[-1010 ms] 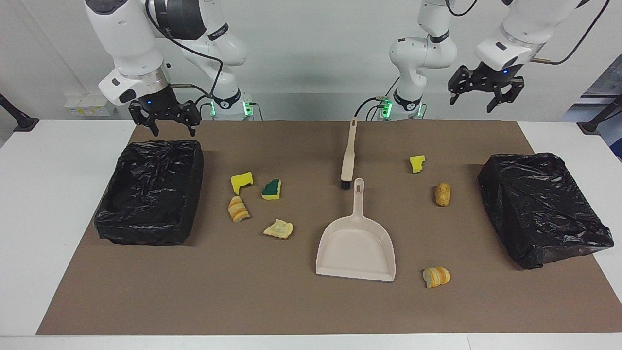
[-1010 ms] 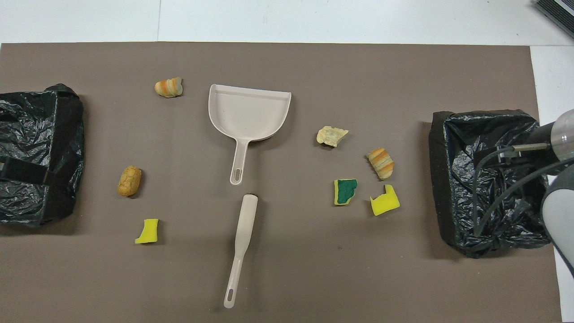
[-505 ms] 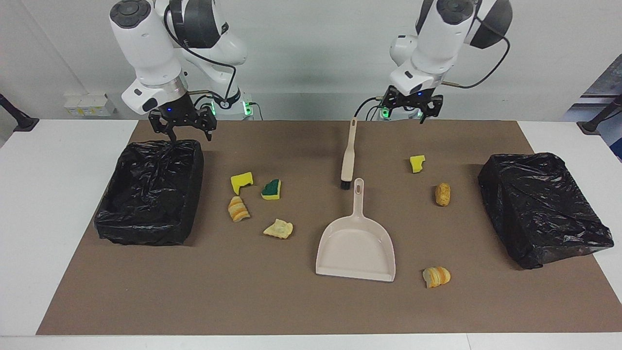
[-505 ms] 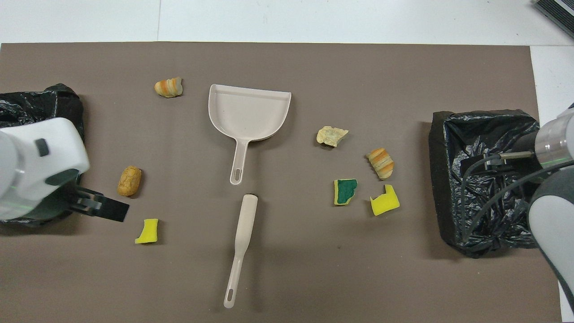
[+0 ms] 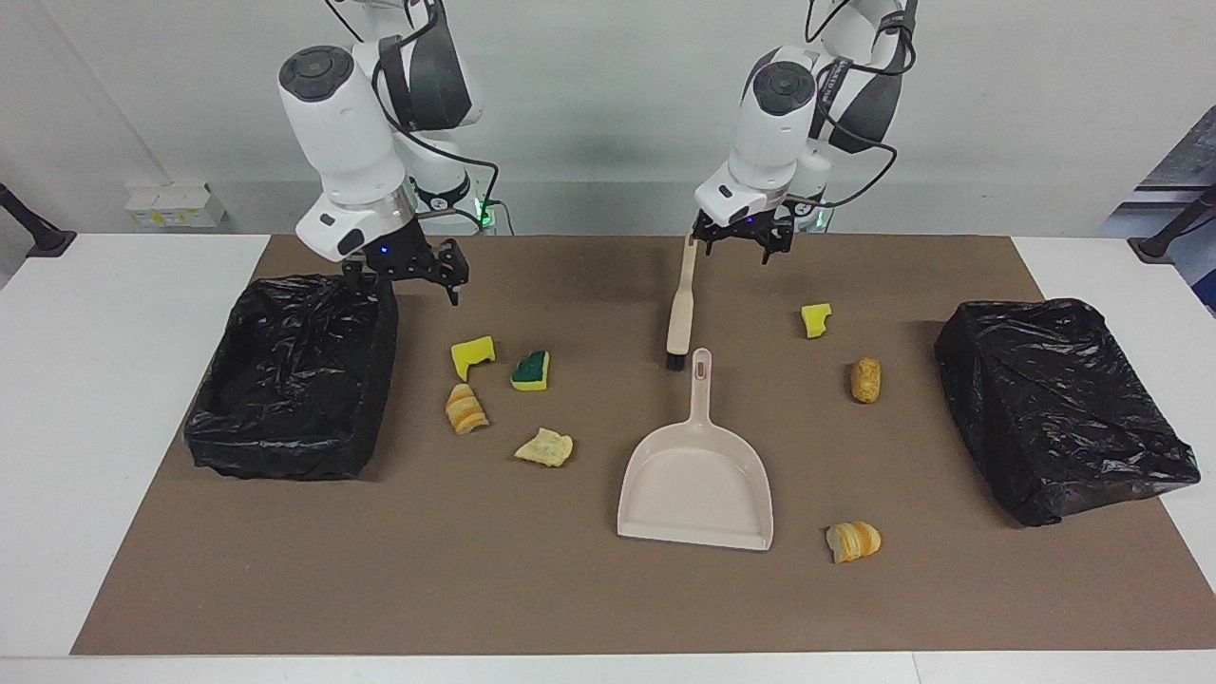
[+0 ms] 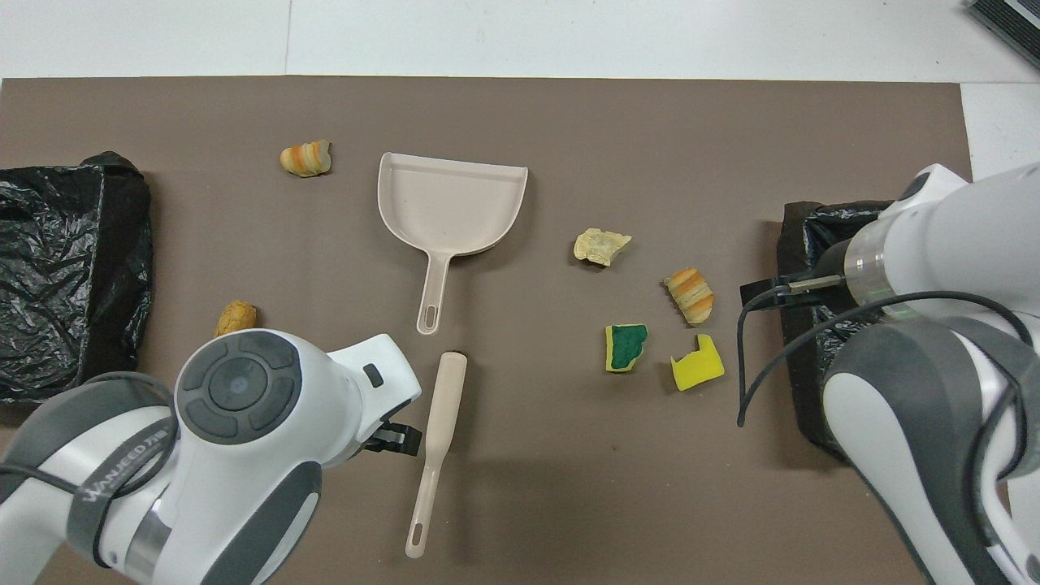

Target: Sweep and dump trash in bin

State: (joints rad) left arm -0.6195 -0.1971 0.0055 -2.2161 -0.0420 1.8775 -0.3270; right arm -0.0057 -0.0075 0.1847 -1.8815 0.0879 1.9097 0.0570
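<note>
My left gripper should go on toward the thin brush handle (image 6: 429,488) until its fingers are on both sides of it before it closes. The fingers open across the handle (image 6: 422,517), which is clear of trash.
The trash lies on the brown mat: a yellow sponge chunk (image 5: 472,356), a green-topped sponge (image 5: 531,370), a striped bread piece (image 5: 465,408) and a pale piece (image 5: 545,446) near the black bin (image 5: 380,323) at the right arm's end. Another yellow chunk (image 5: 815,319), a round bread piece (image 5: 865,379) and a striped piece (image 5: 853,540) lie toward the left arm's end. The beige brush (image 5: 678,304) and dustpan (image 5: 698,475) lie mid-table. My left gripper (image 5: 736,252) is open, well above the table by the brush. My right gripper (image 5: 404,285) is open, over the bin's corner.
A second black-bagged bin (image 5: 1054,408) stands at the left arm's end. In the overhead view the left arm (image 6: 236,422) hides one yellow chunk and part of the round bread (image 6: 233,315). The right arm (image 6: 934,325) covers most of its bin (image 6: 792,244).
Both arms have swung in toward the table's middle and come down. The left gripper moved from over its bin to the brush handle's end; the right moved along its bin's corner toward the sponges.
</note>
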